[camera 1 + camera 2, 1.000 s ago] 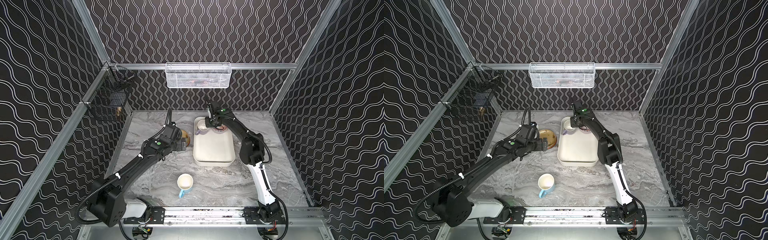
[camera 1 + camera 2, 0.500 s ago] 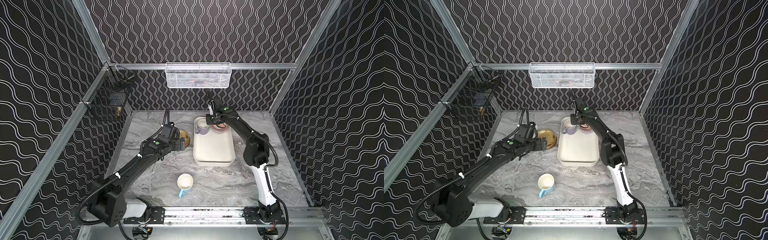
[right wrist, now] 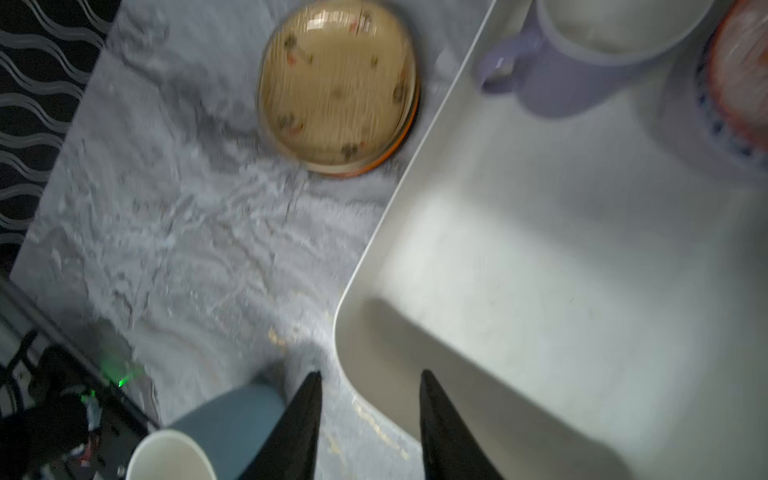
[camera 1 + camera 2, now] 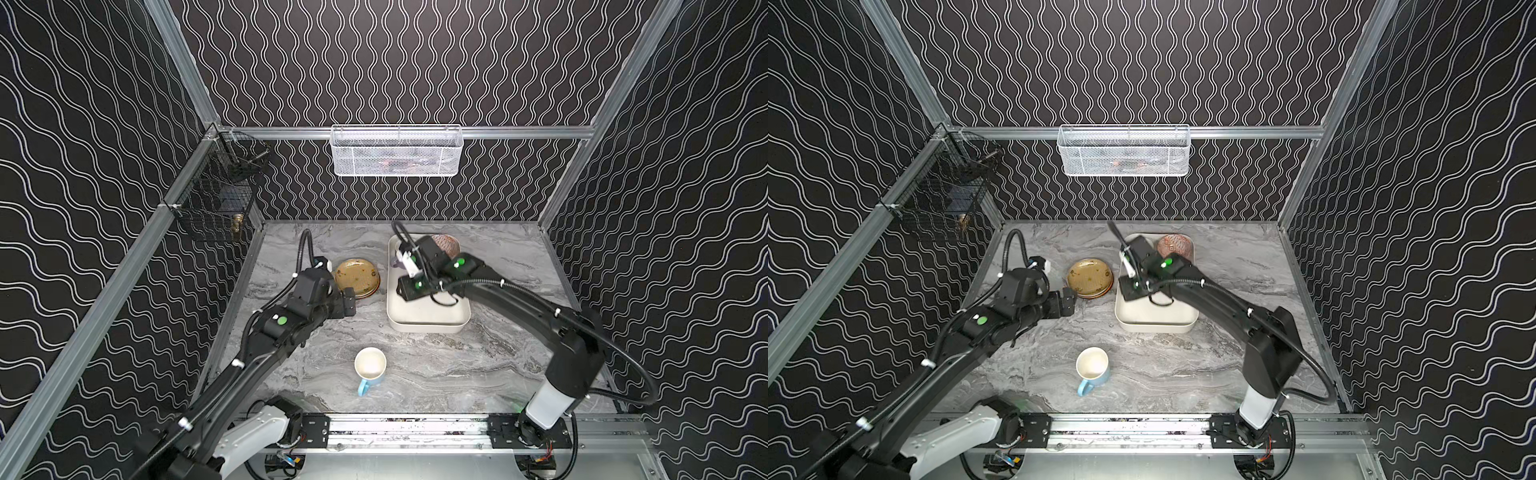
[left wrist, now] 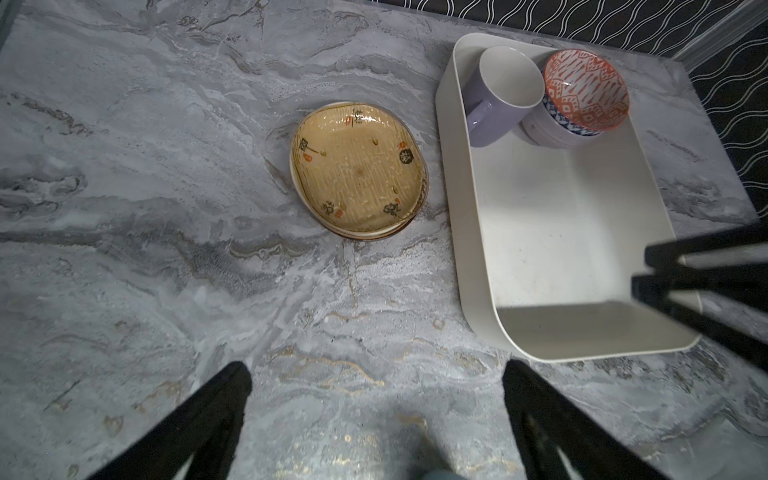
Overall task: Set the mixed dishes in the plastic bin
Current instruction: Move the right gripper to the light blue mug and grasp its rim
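Observation:
The light-blue mug's handle [image 4: 364,387] faces away from the plastic bin, so my right gripper should go next to the mug's bin-side rim [image 4: 384,357] until its open fingers are on both sides of it.
The plastic bin [image 4: 428,322] [image 4: 1154,322] [image 5: 552,232] [image 3: 540,249] lies on the marble table. At its far end stand a lilac mug [image 5: 498,95] [image 3: 582,62] and an orange-patterned bowl [image 4: 446,243] [image 4: 1173,245] [image 5: 584,89] nested in a lavender bowl [image 5: 544,135]. Left of the bin sits a stack of plates with a mustard plate [image 4: 356,276] [image 4: 1090,277] [image 5: 357,170] [image 3: 336,87] on top. A light-blue mug [image 4: 370,365] [image 4: 1092,368] [image 3: 224,424] stands near the front. My right gripper [image 3: 371,374] [image 4: 402,293] hovers open and empty over the bin's left side. My left gripper [image 5: 376,370] [image 4: 349,301] is wide open, just short of the plates.
A white mesh basket [image 4: 397,151] hangs on the back rail. A black wire basket [image 4: 216,203] hangs on the left rail. The right arm [image 4: 519,303] stretches across the bin's near right corner. Patterned walls close the table on three sides.
The right gripper has opened, left the lilac mug standing in the bin's far left corner, and drawn back toward the front. The left gripper has pulled back slightly from the plates.

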### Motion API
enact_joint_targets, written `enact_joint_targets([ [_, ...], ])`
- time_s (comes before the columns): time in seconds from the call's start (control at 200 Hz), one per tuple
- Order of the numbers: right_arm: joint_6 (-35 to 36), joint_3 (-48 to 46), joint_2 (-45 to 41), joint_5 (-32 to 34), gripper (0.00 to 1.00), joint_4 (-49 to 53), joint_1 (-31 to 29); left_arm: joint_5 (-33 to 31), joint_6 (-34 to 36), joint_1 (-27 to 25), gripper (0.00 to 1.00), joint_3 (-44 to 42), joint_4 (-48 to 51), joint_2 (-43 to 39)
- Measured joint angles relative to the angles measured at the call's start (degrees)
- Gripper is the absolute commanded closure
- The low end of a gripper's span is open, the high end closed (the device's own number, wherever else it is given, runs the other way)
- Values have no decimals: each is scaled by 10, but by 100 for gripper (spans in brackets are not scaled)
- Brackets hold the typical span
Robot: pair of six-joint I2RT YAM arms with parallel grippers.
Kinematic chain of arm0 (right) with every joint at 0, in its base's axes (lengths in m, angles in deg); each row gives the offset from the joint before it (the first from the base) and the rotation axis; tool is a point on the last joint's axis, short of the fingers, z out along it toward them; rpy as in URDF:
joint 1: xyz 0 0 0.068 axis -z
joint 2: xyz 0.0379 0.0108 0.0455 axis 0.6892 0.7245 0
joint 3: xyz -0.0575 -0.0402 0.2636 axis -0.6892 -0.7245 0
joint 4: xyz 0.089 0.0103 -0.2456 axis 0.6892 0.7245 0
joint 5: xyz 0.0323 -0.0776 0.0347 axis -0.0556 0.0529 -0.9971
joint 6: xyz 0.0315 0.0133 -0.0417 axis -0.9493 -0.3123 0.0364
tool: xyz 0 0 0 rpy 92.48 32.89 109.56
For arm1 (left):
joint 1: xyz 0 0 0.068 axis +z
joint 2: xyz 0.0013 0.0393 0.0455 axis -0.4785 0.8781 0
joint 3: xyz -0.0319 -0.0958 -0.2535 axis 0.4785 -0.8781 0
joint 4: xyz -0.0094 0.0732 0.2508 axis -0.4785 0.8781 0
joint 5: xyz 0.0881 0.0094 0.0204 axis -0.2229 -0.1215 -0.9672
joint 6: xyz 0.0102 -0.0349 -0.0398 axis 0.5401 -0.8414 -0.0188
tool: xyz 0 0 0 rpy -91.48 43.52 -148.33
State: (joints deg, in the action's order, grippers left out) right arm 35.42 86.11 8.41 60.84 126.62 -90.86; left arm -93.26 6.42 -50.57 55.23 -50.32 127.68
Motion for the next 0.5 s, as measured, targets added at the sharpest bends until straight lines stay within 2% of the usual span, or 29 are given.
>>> enact_joint_targets([
  [0.175, -61, -105, -73, 4, 58, -24, -86, 0, -2, -2, 1, -2, 42, -69],
  [0.335, -107, -138, -81, 20, 58, -39, -152, 5, -9, -2, 1, 6, 68, -76],
  [0.501, -137, -144, -70, 23, 58, -61, -188, 12, -17, -2, 1, 6, 88, -85],
])
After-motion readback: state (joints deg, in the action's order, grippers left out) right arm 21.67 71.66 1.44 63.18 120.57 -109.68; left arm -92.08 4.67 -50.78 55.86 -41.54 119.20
